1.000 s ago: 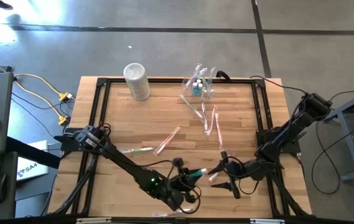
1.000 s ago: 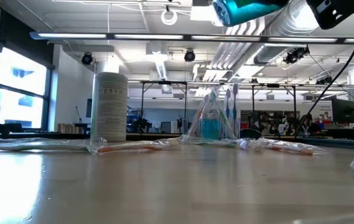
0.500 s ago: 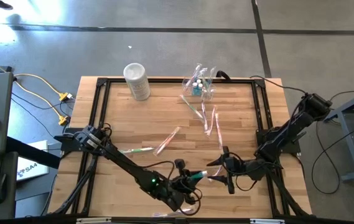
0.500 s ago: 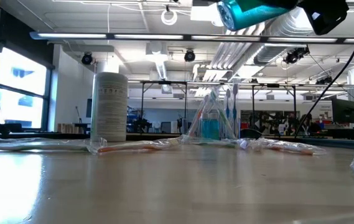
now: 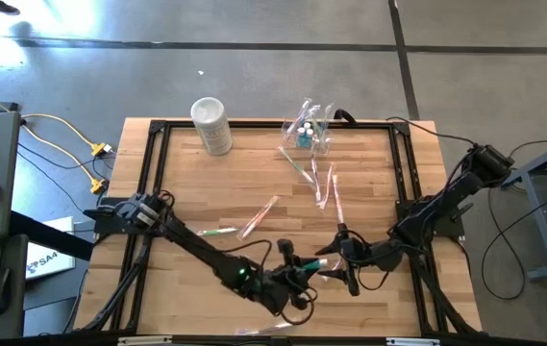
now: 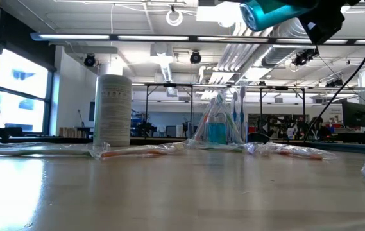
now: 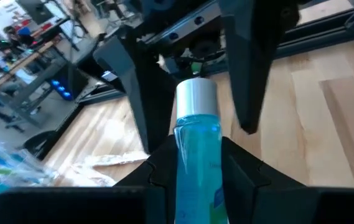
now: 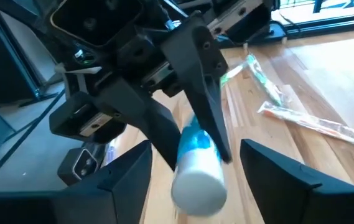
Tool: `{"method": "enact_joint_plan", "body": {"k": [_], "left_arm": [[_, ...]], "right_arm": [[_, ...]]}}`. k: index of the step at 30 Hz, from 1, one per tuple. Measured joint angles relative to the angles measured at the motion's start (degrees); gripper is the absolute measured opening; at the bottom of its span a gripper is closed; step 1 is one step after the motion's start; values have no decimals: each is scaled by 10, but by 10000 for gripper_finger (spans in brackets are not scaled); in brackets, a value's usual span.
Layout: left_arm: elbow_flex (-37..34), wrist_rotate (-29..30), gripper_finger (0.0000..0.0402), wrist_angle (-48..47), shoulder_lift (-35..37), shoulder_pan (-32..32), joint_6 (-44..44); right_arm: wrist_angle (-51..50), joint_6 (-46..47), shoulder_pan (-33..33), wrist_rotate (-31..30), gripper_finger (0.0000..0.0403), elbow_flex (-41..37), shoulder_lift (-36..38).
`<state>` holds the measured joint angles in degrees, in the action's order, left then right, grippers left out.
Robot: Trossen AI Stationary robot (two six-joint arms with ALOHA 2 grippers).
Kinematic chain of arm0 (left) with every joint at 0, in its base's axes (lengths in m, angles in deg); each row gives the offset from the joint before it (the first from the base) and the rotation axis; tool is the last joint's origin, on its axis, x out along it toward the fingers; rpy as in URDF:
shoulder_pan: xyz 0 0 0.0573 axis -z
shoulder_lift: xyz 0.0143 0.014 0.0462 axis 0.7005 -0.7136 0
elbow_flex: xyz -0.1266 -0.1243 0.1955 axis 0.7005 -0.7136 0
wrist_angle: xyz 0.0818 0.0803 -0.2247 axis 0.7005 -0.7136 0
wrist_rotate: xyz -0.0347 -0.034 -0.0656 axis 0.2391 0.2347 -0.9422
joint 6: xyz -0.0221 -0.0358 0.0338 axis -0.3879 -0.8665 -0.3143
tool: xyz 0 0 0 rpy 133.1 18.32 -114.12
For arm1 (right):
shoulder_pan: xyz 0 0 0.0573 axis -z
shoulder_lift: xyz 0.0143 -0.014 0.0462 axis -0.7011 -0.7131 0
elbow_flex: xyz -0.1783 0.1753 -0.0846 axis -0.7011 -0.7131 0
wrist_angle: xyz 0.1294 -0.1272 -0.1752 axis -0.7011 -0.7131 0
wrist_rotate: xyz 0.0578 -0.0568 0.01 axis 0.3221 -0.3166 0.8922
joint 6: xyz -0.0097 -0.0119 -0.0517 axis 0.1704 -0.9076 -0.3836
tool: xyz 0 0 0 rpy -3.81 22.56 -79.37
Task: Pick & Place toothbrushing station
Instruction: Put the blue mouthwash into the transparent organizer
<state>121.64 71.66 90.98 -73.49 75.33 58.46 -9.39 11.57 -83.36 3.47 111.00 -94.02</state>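
The bottle's blue body (image 7: 199,163) is in my left gripper, so my right gripper should take the bottle by its cap (image 7: 196,97) before lowering the bottle base-first into the toothbrushing station.
My left gripper (image 5: 295,276) is shut on a small bottle of blue liquid with a silvery-white cap (image 7: 196,134), held above the table near its front edge. It shows at the top of the low view (image 6: 273,11). My right gripper (image 5: 338,264) is open and faces it. Its fingers (image 8: 127,171) stand on either side of the bottle's cap (image 8: 199,182) without touching it. The toothbrushing station (image 5: 310,130), a clear box holding toothbrushes, stands on the table at the far edge. It also shows in the low view (image 6: 221,128). My left gripper pinches the bottle's blue body (image 7: 196,167) between its two fingers (image 7: 246,177), below the cap. The bottle lies along the fingers, its cap end (image 7: 196,96) sticking out past the fingertips toward my right gripper. It is lifted clear of the table.
A whitish cylindrical container (image 5: 211,125) stands at the far left. Wrapped toothbrushes lie loose on the wood: near the middle (image 5: 260,216), by the left arm (image 5: 211,232) and right of centre (image 5: 327,186). A black frame (image 5: 154,154) borders the table.
My right gripper has moved toward the table's left edge, up to the bottle's cap, its fingers now flanking it. My left gripper has carried the bottle a little toward the right edge to meet it. The bottle stays clear of the table.
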Motion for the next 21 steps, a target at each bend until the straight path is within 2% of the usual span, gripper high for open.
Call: {"method": "enact_joint_plan", "body": {"k": [3,8,19,21], "left_arm": [[0,-13,78,-1,0,-3,9],[0,-10,76,7,0,-2,31],[0,-6,70,23,0,-14,121],[0,-4,96,23,0,-19,173]], "right_arm": [[0,0,-4,0,195,0,0],[-7,3,-13,-10,85,1,0],[-18,1,-11,-32,84,0,6],[-24,-13,-5,-33,84,0,15]]}}
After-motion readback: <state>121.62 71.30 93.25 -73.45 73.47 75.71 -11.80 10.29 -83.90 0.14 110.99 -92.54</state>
